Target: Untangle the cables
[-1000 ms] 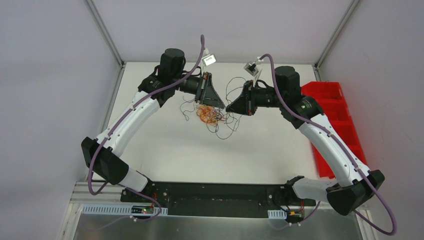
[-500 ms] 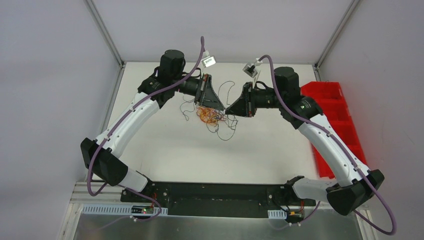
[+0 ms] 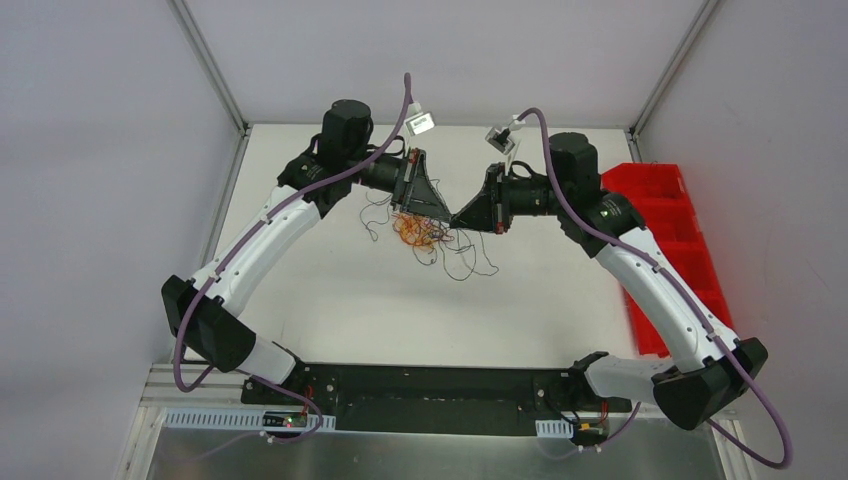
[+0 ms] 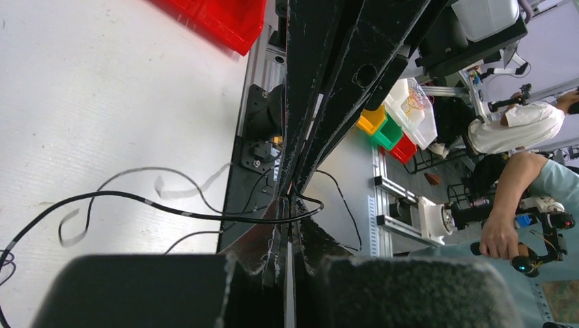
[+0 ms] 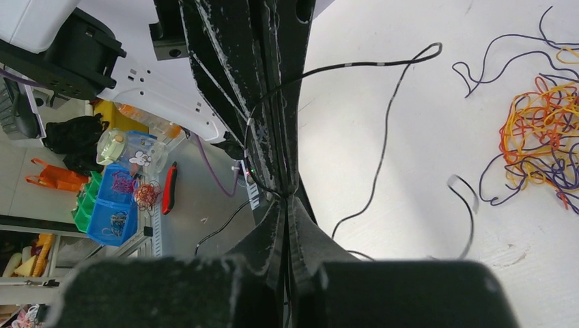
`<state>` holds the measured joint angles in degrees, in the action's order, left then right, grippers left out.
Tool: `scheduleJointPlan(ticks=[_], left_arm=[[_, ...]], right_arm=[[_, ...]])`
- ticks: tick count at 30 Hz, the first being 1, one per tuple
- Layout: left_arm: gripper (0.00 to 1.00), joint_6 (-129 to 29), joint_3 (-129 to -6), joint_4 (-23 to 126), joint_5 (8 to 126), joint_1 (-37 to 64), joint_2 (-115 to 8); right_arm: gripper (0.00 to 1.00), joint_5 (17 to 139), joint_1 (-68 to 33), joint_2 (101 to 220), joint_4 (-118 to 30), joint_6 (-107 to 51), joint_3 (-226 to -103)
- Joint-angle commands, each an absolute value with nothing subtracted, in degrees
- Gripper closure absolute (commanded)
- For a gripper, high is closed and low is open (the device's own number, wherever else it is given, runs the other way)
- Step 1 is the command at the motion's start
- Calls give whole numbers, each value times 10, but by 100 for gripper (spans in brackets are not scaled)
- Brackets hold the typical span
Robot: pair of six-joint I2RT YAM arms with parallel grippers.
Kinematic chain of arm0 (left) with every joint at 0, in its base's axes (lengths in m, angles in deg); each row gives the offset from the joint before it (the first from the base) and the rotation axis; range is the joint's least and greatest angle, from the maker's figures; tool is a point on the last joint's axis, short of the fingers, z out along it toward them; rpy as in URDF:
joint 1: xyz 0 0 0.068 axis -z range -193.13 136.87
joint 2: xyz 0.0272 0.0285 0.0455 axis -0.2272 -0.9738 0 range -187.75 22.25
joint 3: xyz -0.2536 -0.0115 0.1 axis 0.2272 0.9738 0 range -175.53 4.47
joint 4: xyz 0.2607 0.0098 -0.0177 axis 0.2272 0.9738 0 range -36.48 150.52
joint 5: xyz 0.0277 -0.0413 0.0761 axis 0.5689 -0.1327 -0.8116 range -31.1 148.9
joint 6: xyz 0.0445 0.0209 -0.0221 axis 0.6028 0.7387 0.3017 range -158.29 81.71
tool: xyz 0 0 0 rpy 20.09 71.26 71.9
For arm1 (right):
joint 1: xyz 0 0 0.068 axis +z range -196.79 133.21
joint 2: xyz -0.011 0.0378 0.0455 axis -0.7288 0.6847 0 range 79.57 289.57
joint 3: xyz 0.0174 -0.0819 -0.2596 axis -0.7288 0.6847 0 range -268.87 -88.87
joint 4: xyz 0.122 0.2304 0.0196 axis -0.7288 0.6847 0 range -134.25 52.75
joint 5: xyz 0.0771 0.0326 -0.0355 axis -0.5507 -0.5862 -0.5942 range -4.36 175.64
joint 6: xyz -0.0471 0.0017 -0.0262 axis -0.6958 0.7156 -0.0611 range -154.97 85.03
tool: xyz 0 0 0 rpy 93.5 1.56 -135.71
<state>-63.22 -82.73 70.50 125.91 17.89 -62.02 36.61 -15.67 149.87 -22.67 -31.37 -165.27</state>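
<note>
Both my grippers pinch the black cable (image 4: 266,220) beside the ball, so my left gripper should open and my right gripper draw it toward the red bin (image 3: 665,210).
The cables (image 3: 417,231) lie mid-table as an orange, red and yellow ball with dark strands curling out around it; the right wrist view shows this ball (image 5: 539,133) at its right edge. My left gripper (image 3: 445,213) and right gripper (image 3: 457,219) meet tip to tip just right of the ball. In the left wrist view my left gripper (image 4: 292,205) is shut on a thin black cable (image 4: 136,198) that crosses its tip and trails left over the table. My right gripper (image 5: 287,197) is shut too, with the black cable (image 5: 389,116) running into its tip.
A red bin (image 3: 670,210) stands along the table's right edge, behind the right arm. White walls enclose the table at the back and sides. Loose dark strands (image 3: 470,262) trail toward the front of the ball.
My right gripper has barely moved; its tip still meets the left gripper's, and it has stayed closed. The dark loop that stood behind the grippers has come down. The left arm stayed put.
</note>
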Motion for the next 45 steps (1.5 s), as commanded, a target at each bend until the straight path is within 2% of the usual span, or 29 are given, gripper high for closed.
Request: scheduleJointPlan(ticks=[1,2,3,4,6,9,10,13,19,22,27,31,36,40,45], left_arm=[[99,-640,-833,674,1253,173,-600],[85,-641,-833,674,1248,165,-600],[66,-642,-834,674,1245,156,-599],[51,-641,-835,676,1242,141,-597],[32,-636,-835,683,1228,116,-593],[19,-600,-835,714,1194,82,-585],[13,-574,-836,735,1168,74,-583],[2,-485,-838,786,1114,72,-576],[1,-426,-848,804,1066,72,-580],[1,-422,-847,805,1067,75,-584],[1,-425,-837,805,1075,81,-594],[1,-408,-861,804,1090,81,-606],[1,-344,-963,804,1115,85,-654],[1,-259,-1047,804,1142,120,-697],[1,-150,-1086,804,1138,181,-717]], right_arm=[[100,373,-160,1493,-223,-334,-1662],[100,380,-169,1489,-216,-337,-1663],[100,387,-180,1485,-206,-341,-1665],[100,397,-196,1483,-194,-345,-1669],[100,399,-237,1484,-155,-375,-1689],[100,391,-319,1501,-89,-420,-1737],[100,386,-361,1509,-72,-427,-1750],[100,363,-443,1546,-8,-465,-1803],[100,399,-571,1654,103,-536,-1946],[100,409,-634,1700,73,-505,-1991],[100,420,-666,1759,6,-458,-2027],[100,346,-662,1805,19,-437,-2076],[100,280,-620,1826,157,-536,-2124],[100,280,-557,1793,266,-661,-2093],[100,304,-472,1719,300,-727,-2002]])
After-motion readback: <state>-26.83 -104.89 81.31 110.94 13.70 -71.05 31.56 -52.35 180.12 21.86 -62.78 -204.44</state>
